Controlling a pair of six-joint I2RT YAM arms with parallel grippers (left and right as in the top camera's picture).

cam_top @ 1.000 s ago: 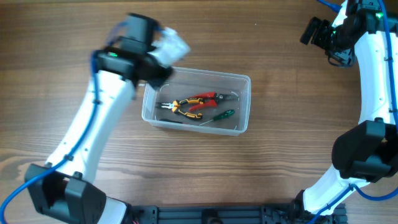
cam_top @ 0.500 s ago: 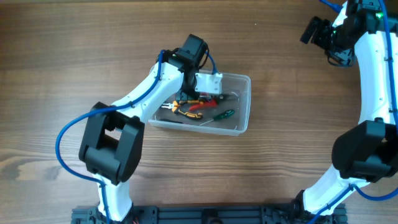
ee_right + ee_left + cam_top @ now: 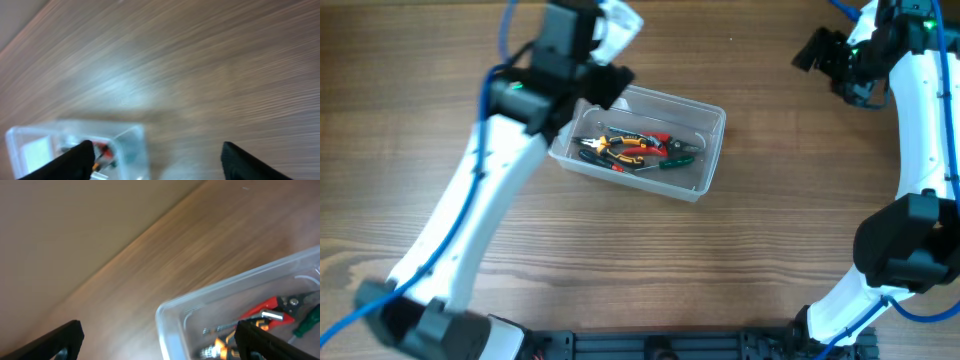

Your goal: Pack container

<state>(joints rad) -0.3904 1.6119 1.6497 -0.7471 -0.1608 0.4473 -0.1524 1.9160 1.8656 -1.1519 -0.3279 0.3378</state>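
The clear container (image 3: 640,145) lies crooked, so the robot's left gripper should come down outside one short end (image 3: 560,143) and turn the container straight, with the right gripper at the other end.
The clear container (image 3: 712,152) lies mid-table and holds orange-and-black pliers (image 3: 608,148), red-handled cutters (image 3: 655,140) and a green screwdriver (image 3: 680,160). My left gripper (image 3: 605,85) hovers high over the tub's back-left corner, blurred. In the left wrist view the left gripper (image 3: 157,330) is open, and the container's corner (image 3: 167,317), the pliers, the red cutters (image 3: 262,307) and the green screwdriver's handle show far below between its fingers. My right gripper (image 3: 817,50) hangs at the far right back. In the right wrist view the right gripper (image 3: 157,147) is open and empty, with the container (image 3: 132,145) far off.
Wood-grain table (image 3: 770,270) all round the tub. The left arm (image 3: 480,190) crosses the table's left half from the front edge. The right arm (image 3: 920,130) runs along the right edge. A tan wall (image 3: 60,225) shows beyond the table's far edge.
My left gripper has opened and risen higher toward the back. The container has shifted and turned slightly. The right gripper's fingers have drawn in a little.
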